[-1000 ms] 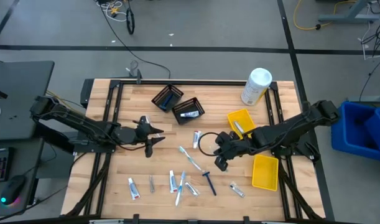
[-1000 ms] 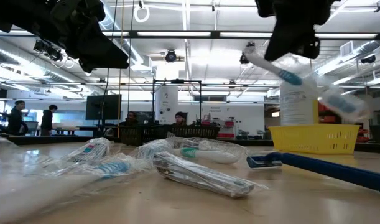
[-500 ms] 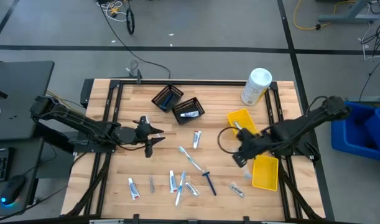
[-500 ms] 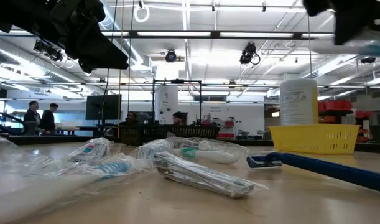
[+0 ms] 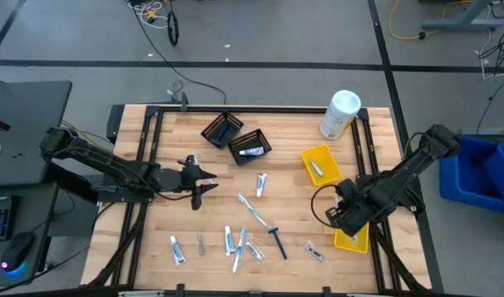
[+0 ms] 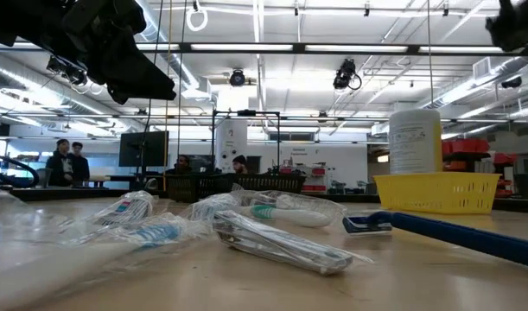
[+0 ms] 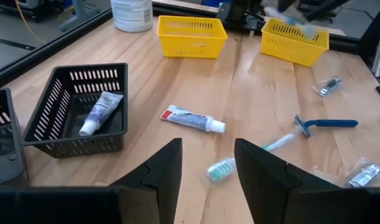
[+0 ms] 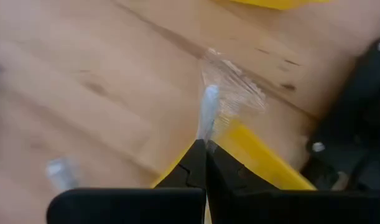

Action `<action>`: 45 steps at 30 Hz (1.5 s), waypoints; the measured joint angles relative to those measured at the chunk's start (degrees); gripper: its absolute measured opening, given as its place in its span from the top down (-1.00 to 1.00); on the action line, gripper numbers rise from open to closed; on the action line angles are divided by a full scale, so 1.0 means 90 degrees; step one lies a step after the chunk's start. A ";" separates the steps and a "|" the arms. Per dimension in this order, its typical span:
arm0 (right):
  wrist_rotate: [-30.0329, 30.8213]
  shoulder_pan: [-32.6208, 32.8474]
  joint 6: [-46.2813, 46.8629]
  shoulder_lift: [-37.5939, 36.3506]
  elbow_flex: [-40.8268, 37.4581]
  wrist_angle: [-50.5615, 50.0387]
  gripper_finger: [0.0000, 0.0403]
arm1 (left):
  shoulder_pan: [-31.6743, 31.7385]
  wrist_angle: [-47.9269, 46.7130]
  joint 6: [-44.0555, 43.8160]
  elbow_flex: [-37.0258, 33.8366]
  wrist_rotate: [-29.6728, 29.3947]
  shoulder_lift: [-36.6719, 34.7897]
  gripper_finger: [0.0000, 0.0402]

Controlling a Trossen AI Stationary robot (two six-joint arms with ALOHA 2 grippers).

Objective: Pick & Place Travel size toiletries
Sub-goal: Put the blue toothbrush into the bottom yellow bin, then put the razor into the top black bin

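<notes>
My right gripper should move the wrapped toothbrush (image 8: 208, 111) inward next until the bin can catch it, because it hangs clear above the corner of the near yellow bin (image 5: 351, 242).
My right gripper (image 5: 344, 216) hangs over the near yellow bin (image 5: 353, 237) at the table's right side, shut on a toothbrush in a clear wrapper (image 8: 208, 109). My left gripper (image 7: 206, 165) stands open at the table's left middle (image 5: 198, 183), with nothing between its fingers. More toiletries lie flat on the wood: a toothpaste tube (image 5: 261, 183), a toothbrush (image 5: 252, 208), a dark blue razor (image 5: 276, 239), and several wrapped pieces near the front edge (image 5: 235, 243). My right gripper pinches one end of the wrapped toothbrush (image 8: 206, 138) between its two fingertips. The fingers point down from above. The brush sticks out past the fingertips, lifted clear, above the yellow bin's rim (image 8: 252, 152).
Two black mesh baskets (image 5: 222, 129) (image 5: 250, 146) stand at the far middle, one holding a tube (image 7: 99, 109). A second yellow bin (image 5: 319, 162) sits farther back on the right. A white canister (image 5: 340, 114) stands at the far right corner.
My right gripper has carried the wrapped toothbrush from the table's middle toward the right and near edges, ending over the near yellow bin. Its wrist has rolled and tipped to point down. It has stayed shut on the brush.
</notes>
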 joint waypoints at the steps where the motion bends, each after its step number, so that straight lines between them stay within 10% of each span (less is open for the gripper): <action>1: -0.0001 0.0056 0.0113 0.0066 -0.0159 0.0032 1.00 | 0.0000 0.0000 -0.0002 0.0000 0.0000 0.0000 0.23; 45: -0.1717 0.0090 -0.0227 0.0296 -0.1006 0.0948 0.42 | 0.0001 0.0029 -0.0214 0.0000 -0.0226 0.0000 0.23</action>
